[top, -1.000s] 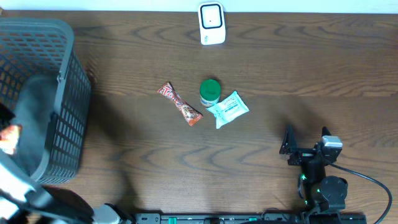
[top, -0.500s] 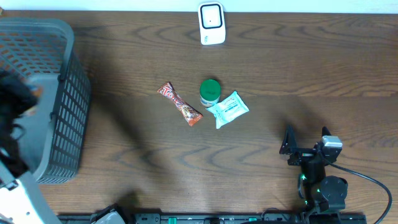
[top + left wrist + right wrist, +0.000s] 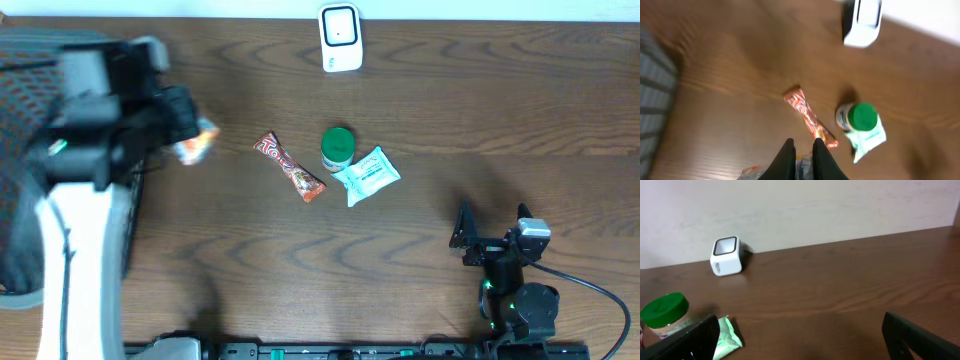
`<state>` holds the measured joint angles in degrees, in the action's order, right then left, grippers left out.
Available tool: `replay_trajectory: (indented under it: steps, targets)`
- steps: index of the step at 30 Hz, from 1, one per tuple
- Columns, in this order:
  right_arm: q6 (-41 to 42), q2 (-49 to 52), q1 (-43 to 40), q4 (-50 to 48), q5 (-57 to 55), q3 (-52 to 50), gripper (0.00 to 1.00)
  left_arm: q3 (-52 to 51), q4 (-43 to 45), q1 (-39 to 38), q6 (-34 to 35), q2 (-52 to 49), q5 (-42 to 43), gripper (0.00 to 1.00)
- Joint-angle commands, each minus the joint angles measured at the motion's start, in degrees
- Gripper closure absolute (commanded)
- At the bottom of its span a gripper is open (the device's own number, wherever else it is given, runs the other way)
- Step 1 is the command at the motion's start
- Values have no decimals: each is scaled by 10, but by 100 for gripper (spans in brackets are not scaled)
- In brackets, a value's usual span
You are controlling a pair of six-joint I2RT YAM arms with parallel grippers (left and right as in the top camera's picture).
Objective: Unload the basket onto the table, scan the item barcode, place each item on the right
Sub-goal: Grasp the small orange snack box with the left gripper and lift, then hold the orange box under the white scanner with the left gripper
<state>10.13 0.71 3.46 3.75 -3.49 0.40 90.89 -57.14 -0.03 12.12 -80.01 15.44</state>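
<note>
I should keep my left gripper heading for the gap between candy bar and jar, which is open, and release, as the packet hangs clear of the basket.
My left gripper hangs above the table just right of the basket, shut on a small crinkly packet with orange and white print. In the left wrist view the packet sticks out under and between the nearly touching fingers. The white barcode scanner stands at the table's far edge, also visible in the left wrist view and right wrist view. My right gripper rests open at the front right with nothing between its fingers.
A red candy bar, a green-lidded jar and a mint-green wipes pack lie together mid-table. A grey mesh basket stands at the left, largely hidden under my left arm.
My left arm rose out of the basket and swung right over the table, carrying the packet. The right arm stayed still.
</note>
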Motion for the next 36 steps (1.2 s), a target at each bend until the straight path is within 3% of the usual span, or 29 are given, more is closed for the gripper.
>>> replay_trajectory:
  steps: [1,7,14,22,31,32,34,35,36]
  targets:
    - [7,-2,3,2,-5,-1,1,-8,-2,-57,49,-60,-45,93]
    - [7,-2,3,2,-5,-1,1,-8,32,-129,90,-165,-61,93]
    - [7,-2,3,2,-5,-1,1,-8,151,-182,117,-292,-63,93]
    - [7,-2,3,2,-5,-1,1,-8,243,-186,117,-384,-107,93]
    - [7,-2,3,2,-5,-1,1,-8,260,-187,117,-445,-116,92]
    - [7,-2,3,2,-5,-1,1,-8,260,-187,117,-445,-116,83]
    - [7,-2,3,2,-5,-1,1,-6,260,-186,114,-438,-116,50]
    - [7,-2,3,2,-5,-1,1,-4,260,-186,106,-431,-116,41]
    - [7,-2,3,2,-5,-1,1,-3,259,-186,97,-419,-116,20]
